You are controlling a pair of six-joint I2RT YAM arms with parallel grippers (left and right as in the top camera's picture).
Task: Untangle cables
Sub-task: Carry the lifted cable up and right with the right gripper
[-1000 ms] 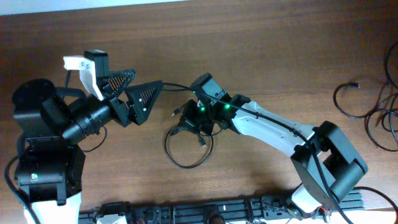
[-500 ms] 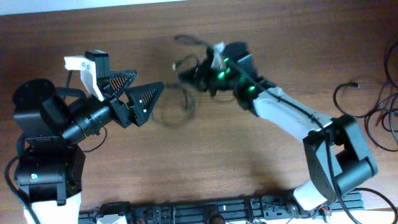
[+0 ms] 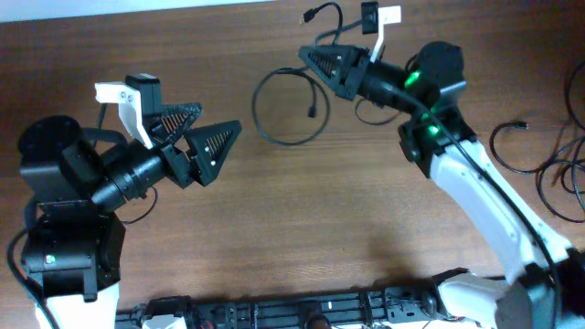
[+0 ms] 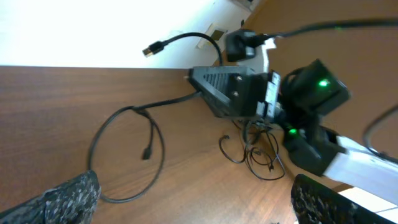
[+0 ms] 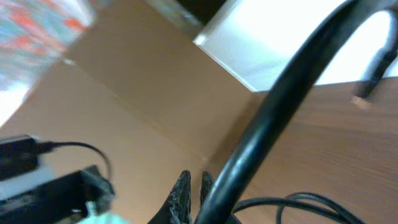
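The black cable's loop (image 3: 259, 115) trails clear of my open left gripper and the other cables (image 3: 559, 166). My right gripper should keep carrying the loop until it is above those cables, then let go.
A thin black cable is pinched in my right gripper (image 3: 315, 62), which is shut on it near the table's far edge. Its loop (image 3: 285, 108) trails down to the left of the jaws, and a plug end (image 3: 311, 15) sticks up beyond them. In the left wrist view the right gripper (image 4: 214, 93) holds the same loop (image 4: 124, 155). In the right wrist view the shut fingers (image 5: 194, 185) sit beside the blurred cable (image 5: 292, 93). My left gripper (image 3: 203, 137) is open and empty, left of the loop, with its fingertips (image 4: 193, 186) spread wide.
More thin black cables (image 3: 539, 160) lie in loose loops at the table's right edge; they also show in the left wrist view (image 4: 255, 152) under the right arm. The wooden table (image 3: 302, 228) spreads between the two arms.
My right gripper has risen from the table's middle and swung toward the far edge, taking the cable loop with it. The left arm has not moved.
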